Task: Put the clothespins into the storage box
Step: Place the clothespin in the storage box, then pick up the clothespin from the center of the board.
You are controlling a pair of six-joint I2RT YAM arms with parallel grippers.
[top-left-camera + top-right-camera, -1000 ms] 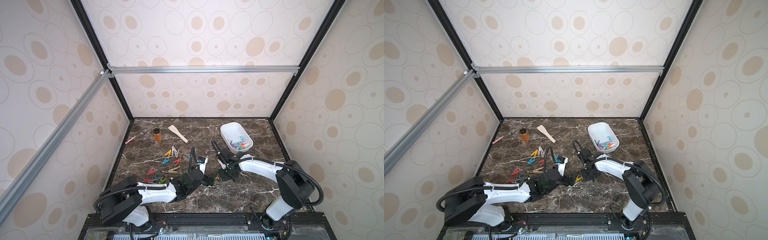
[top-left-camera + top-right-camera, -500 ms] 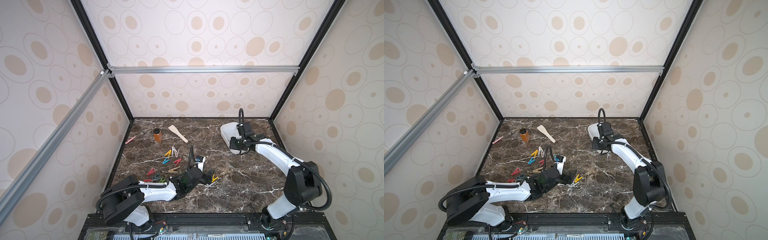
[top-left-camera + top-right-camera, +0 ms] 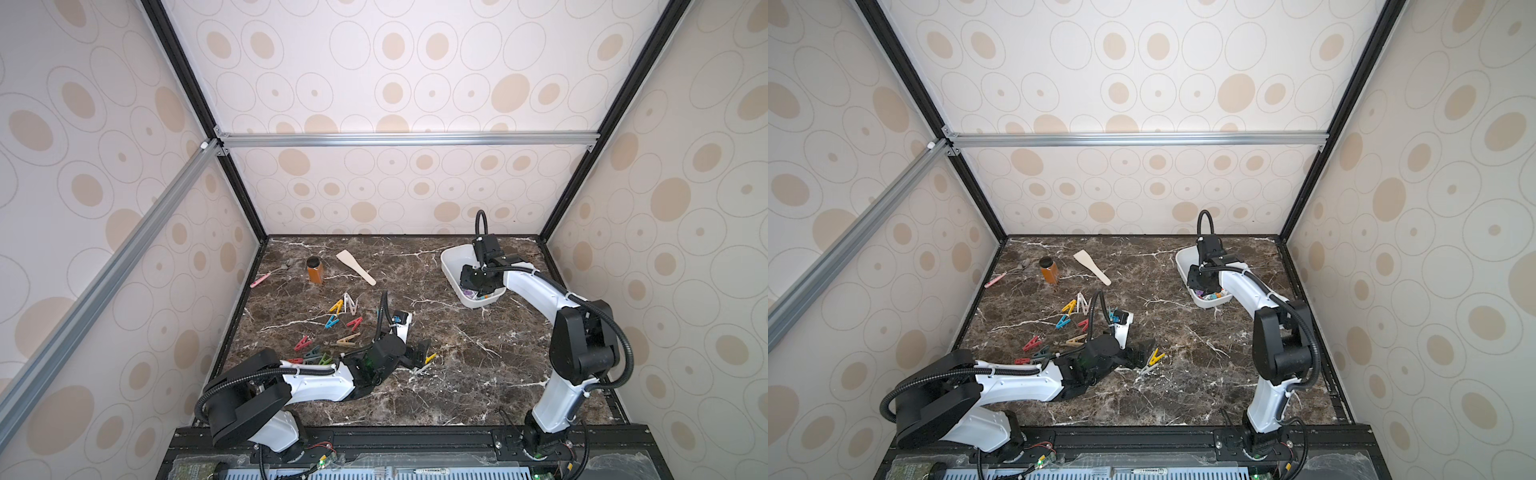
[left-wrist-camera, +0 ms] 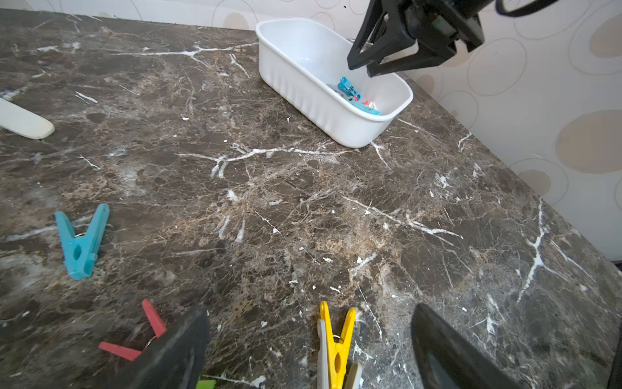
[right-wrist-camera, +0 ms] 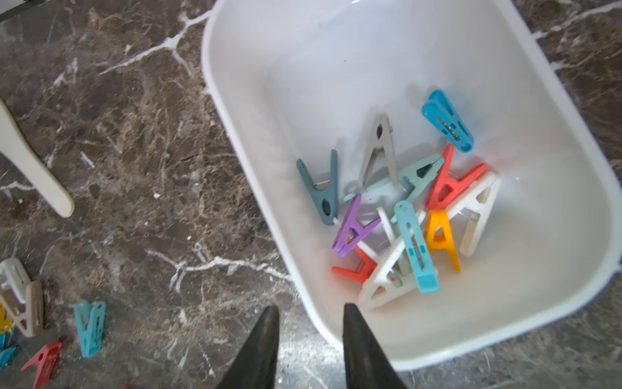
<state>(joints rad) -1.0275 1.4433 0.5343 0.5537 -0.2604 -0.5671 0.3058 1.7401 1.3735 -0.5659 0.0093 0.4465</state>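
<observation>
The yellow clothespin (image 3: 1156, 357) is under my open left gripper, so I should move that gripper away before my right gripper carries the clothespin to the storage box (image 3: 456, 272).
The white storage box (image 3: 451, 257) (image 3: 1183, 259) sits at the back right of the marble table. Several clothespins (image 5: 404, 208) lie piled inside it, and a blue one (image 5: 447, 121) looks blurred. My right gripper (image 5: 309, 308) (image 3: 471, 282) (image 3: 1200, 284) hangs over the box's near end, open with nothing between its fingers. My left gripper (image 4: 309, 311) (image 3: 419, 357) (image 3: 1144, 353) is low over the table, wide open. A yellow clothespin (image 4: 336, 343) (image 3: 430, 357) lies between its fingers, apart from both. More loose clothespins (image 3: 332, 328) (image 3: 1067, 322) are scattered left of centre.
An amber jar (image 3: 315, 270), a pale wooden spatula (image 3: 355, 267) and a pink-handled tool (image 3: 266, 277) lie at the back left. A teal peg (image 4: 82, 242) and a red peg (image 4: 151, 323) lie beside the left gripper. Patterned walls enclose the table on three sides.
My right arm swung from mid-table beside the yellow peg to above the storage box, and its jaws have parted. The left arm has barely moved.
</observation>
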